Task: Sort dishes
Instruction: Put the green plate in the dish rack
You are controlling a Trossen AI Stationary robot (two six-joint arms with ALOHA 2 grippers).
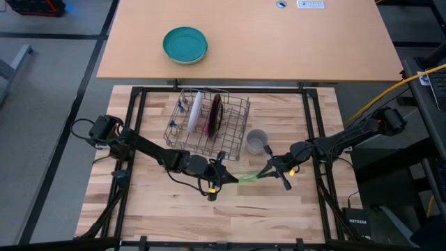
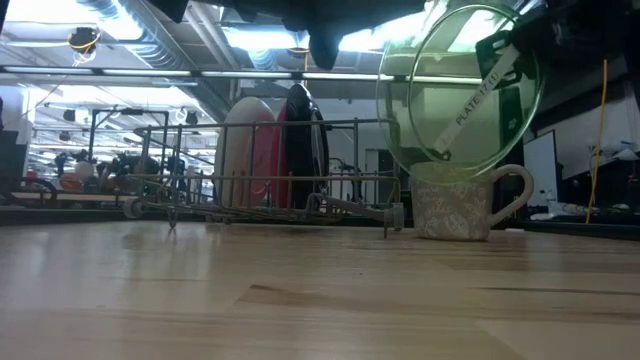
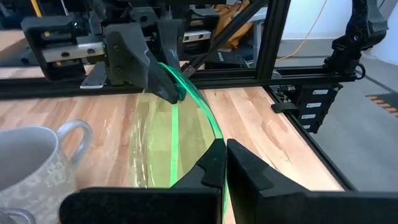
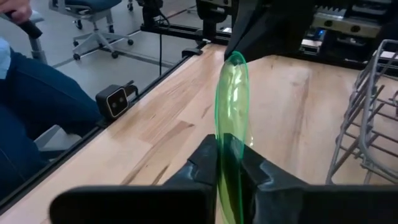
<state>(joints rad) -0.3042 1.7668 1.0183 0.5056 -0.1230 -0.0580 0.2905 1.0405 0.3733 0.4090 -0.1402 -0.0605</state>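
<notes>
I should hand the lime-green saucer [image 2: 402,125] over from my right gripper to my left gripper, because the rack's free space [image 1: 180,115] beside the white plate is on my left gripper's side.
The lime-green saucer [image 1: 248,179] stands on edge in the air between my two grippers, in front of the grey mug [image 1: 256,141]. My left gripper [image 1: 221,176] is shut on the saucer's left rim. My right gripper [image 1: 273,171] is shut on its right rim. In the low view the saucer [image 2: 460,100] hangs above the mug [image 2: 465,205], which stands upright on the table. The white plate [image 1: 194,111] and the magenta plate [image 1: 215,113] stand on edge in the wire rack [image 1: 233,132]. My left gripper pinches the saucer's rim [image 3: 211,134] between its two fingers, coming level from the table's left. The saucer stands on edge, clear of the table. My right gripper pinches the opposite rim [image 4: 231,134] between its two fingers, coming level from the table's right.
A teal bowl [image 1: 185,44] sits on the far table beyond the rack. The black frame rails [image 1: 312,139] run along both sides of the wooden top. There is bare wood [image 1: 160,202] toward the near edge. A seated person's leg [image 4: 37,106] shows beyond the table.
</notes>
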